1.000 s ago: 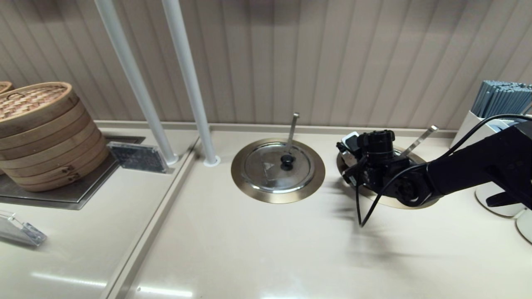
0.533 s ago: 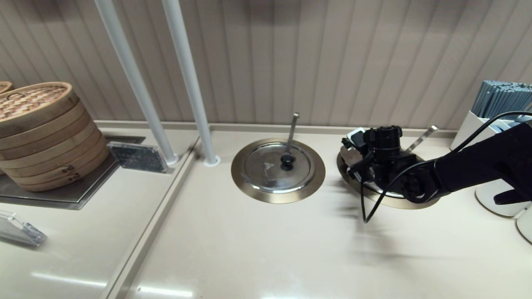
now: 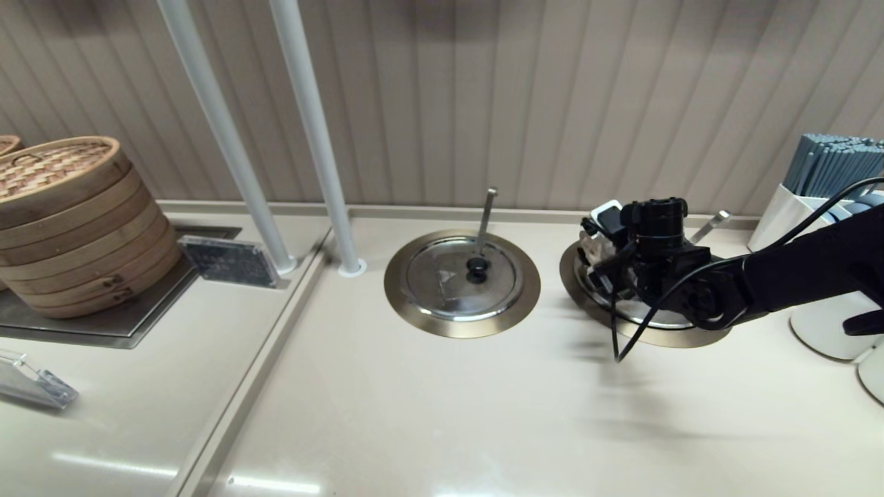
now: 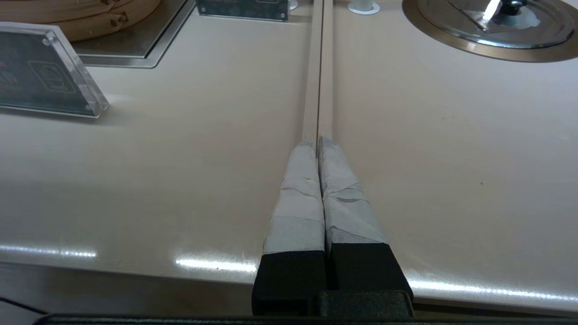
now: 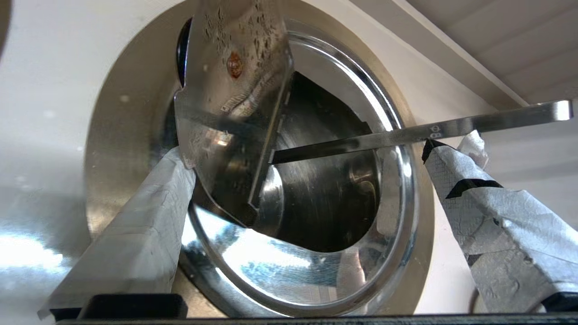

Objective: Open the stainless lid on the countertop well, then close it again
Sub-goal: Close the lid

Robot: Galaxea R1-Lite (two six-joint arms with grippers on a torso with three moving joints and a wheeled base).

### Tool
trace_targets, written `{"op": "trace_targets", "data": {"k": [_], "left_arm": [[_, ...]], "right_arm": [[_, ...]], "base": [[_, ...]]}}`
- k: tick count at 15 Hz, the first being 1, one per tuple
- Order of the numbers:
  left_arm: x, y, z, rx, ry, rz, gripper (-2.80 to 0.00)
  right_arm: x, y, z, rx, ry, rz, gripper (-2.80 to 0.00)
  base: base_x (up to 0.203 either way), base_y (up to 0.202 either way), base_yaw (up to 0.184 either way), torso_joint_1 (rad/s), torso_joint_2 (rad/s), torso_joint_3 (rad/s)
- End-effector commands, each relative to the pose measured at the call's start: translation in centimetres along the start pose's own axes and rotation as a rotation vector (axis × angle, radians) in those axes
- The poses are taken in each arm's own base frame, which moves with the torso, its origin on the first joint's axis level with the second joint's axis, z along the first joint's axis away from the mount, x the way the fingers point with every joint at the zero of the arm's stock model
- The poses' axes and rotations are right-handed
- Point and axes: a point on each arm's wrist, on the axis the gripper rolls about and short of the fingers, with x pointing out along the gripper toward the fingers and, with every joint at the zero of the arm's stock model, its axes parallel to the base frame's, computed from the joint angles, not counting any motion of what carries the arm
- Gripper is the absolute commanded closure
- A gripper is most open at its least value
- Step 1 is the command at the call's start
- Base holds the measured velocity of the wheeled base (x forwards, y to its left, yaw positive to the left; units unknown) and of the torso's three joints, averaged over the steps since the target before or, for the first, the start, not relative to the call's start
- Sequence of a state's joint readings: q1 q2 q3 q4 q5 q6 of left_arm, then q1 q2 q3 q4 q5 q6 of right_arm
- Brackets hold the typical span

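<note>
I should go on pushing until the raised half lies flat, because one finger of my right gripper is behind it, across from the dark opening (image 5: 330,200).
The stainless lid (image 5: 235,90) has one half folded up and standing steeply over the countertop well (image 5: 316,207), whose dark inside shows. A bronze-toned ring (image 5: 117,149) rims the well. The slanting ladle handle (image 5: 451,128) juts out across it. My right gripper (image 5: 307,151) hangs over the well, open wide; one taped finger (image 5: 149,203) touches the raised half's edge. In the head view the right gripper (image 3: 601,238) covers most of the lid (image 3: 642,314) and ring (image 3: 680,338). My left gripper (image 4: 318,142) is shut and empty, parked low above the counter.
The twin lid (image 3: 461,276) with the upright ladle handle (image 3: 487,214) lies flat to the left. Two white poles (image 3: 318,138) stand to its left. Bamboo steamers (image 3: 69,221) and a sign (image 3: 228,261) are far left; a chopstick holder (image 3: 829,166) is far right.
My right arm has moved rightward and toward the wall, carrying the gripper from the well's left rim to over its middle. The twin lid and left arm have not moved.
</note>
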State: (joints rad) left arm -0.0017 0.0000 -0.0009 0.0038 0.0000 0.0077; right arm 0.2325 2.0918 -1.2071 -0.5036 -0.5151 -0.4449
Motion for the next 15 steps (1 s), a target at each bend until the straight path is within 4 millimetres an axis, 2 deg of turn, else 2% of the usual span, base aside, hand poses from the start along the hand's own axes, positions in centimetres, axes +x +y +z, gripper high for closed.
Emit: {"op": "trace_targets", "data": {"k": [1,5,8,12,15], "left_arm": [[0.0,0.0,0.0,0.0,0.0,0.0,0.0],[0.0,0.0,0.0,0.0,0.0,0.0,0.0],[0.0,0.0,0.0,0.0,-0.001,0.0,0.0],[0.0,0.0,0.0,0.0,0.0,0.0,0.0],[0.0,0.0,0.0,0.0,0.0,0.0,0.0]], "right_arm": [[-0.2,-1.3,0.0,0.014,-0.001,-0.028,-2.8],[0.3,-3.8,-1.0,0.046,0.009,-0.088,-2.8],[-0.1,-5.3,-2.0,0.059,0.024,-0.116,-2.8],[-2.1,-6.8,-3.5,0.077,0.007,-0.153,-2.8],[-2.9,-8.3,-3.7,0.105,-0.017,-0.186,-2.8]], "base": [[0.0,0.0,0.0,0.0,0.0,0.0],[0.0,0.0,0.0,0.0,0.0,0.0],[0.0,0.0,0.0,0.0,0.0,0.0],[0.0,0.0,0.0,0.0,0.0,0.0],[0.0,0.0,0.0,0.0,0.0,0.0]]}}
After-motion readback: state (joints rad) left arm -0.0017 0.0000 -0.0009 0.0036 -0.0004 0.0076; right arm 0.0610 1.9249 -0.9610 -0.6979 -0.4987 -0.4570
